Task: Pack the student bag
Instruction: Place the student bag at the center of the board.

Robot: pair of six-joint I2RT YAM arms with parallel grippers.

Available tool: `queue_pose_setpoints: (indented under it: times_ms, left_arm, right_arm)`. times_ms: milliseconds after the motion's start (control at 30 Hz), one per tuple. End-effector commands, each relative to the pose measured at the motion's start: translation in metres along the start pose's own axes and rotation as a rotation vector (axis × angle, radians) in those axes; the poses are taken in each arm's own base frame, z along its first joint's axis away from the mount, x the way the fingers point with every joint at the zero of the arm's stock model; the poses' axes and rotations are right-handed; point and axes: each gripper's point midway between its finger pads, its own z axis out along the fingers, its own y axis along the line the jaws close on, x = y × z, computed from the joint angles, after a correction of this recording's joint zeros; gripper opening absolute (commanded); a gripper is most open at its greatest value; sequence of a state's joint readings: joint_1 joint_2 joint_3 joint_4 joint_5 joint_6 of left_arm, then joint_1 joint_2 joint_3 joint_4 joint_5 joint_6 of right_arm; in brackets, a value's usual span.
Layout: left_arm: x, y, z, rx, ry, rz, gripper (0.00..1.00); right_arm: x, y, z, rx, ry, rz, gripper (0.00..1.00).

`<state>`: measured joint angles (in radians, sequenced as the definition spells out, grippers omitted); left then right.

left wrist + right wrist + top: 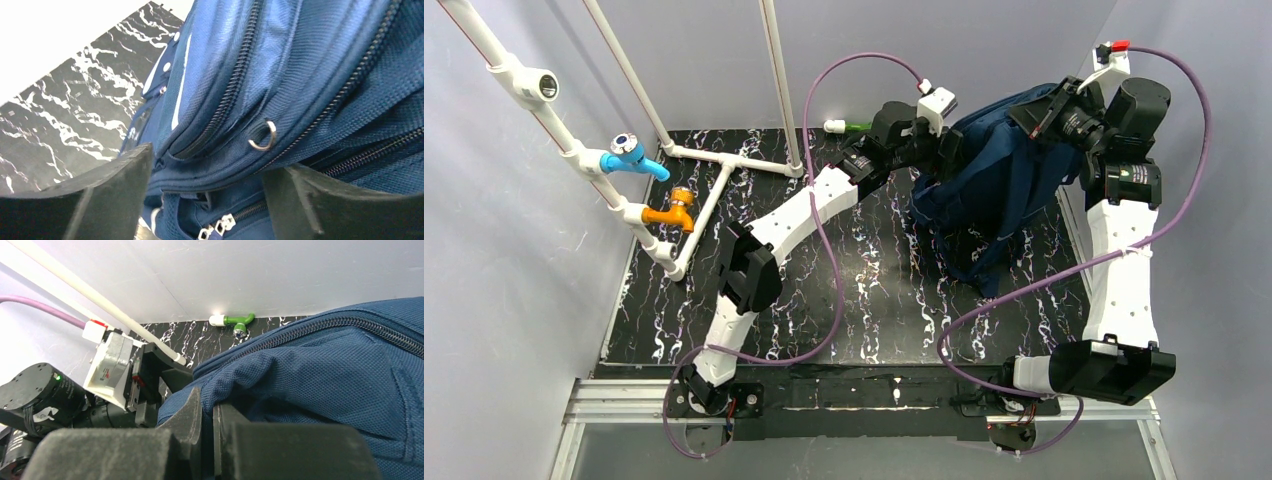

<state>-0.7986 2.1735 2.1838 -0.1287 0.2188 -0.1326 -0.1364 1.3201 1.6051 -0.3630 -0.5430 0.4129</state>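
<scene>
The student bag leans from its base to its top, so my right gripper should swing its top over toward the green tap and set the bag upright.
The student bag is a large navy backpack standing at the back right of the black marbled table. My right gripper is shut on a fold of the bag's fabric at its top right and holds it up. My left gripper is open at the bag's upper left side. In the left wrist view the bag fills the frame between my spread fingers, with zip lines, a metal ring and silver zip pulls showing.
A white pipe frame with a blue tap and an orange tap stands at the back left. A green tap sits at the back wall; it also shows in the right wrist view. Purple cables loop over the table.
</scene>
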Motion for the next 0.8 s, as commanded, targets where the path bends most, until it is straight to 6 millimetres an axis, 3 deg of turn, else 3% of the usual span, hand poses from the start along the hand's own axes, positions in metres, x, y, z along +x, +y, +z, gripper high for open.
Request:
queue_pose_setpoints:
  times_ms: [0,67,167,233,367,467,500,567,633,767]
  left_arm:
    - [-0.039,-0.011,0.001,0.049,-0.124,0.084,0.49]
    - [-0.056,-0.007,-0.004,0.016,-0.163,0.103,0.01]
    - [-0.093,-0.004,-0.035,-0.091,-0.229,0.15,0.0]
    - [-0.117,-0.002,-0.072,-0.268,-0.293,0.173,0.0]
    - [-0.133,-0.049,-0.135,-0.289,-0.381,0.126,0.0]
    - [-0.117,-0.055,-0.153,-0.316,-0.355,0.01,0.0]
    - [-0.104,-0.057,-0.154,-0.307,-0.314,-0.038,0.0]
    - [-0.098,-0.064,-0.164,-0.268,-0.307,-0.082,0.0]
    - [-0.084,-0.06,-0.165,-0.287,-0.28,-0.083,0.0]
    - [-0.042,-0.039,-0.164,-0.366,-0.165,-0.049,0.0]
  right_arm:
    - [0.012,0.031,-0.001,-0.161,0.052,0.002,0.01]
    - [0.01,0.029,0.001,-0.151,0.049,0.004,0.01]
    - [-0.001,0.031,0.005,-0.162,0.033,0.003,0.01]
    - [-0.016,0.036,0.012,-0.178,0.008,0.006,0.01]
    - [-0.055,0.059,0.029,-0.269,-0.07,0.01,0.01]
    - [-0.078,0.096,0.045,-0.348,-0.103,-0.01,0.01]
    - [-0.079,0.111,0.052,-0.385,-0.097,-0.013,0.01]
    - [-0.086,0.142,0.059,-0.455,-0.099,-0.01,0.01]
    - [-0.075,0.148,0.07,-0.486,-0.069,0.036,0.01]
    - [-0.016,0.12,0.075,-0.401,-0.003,0.099,0.01]
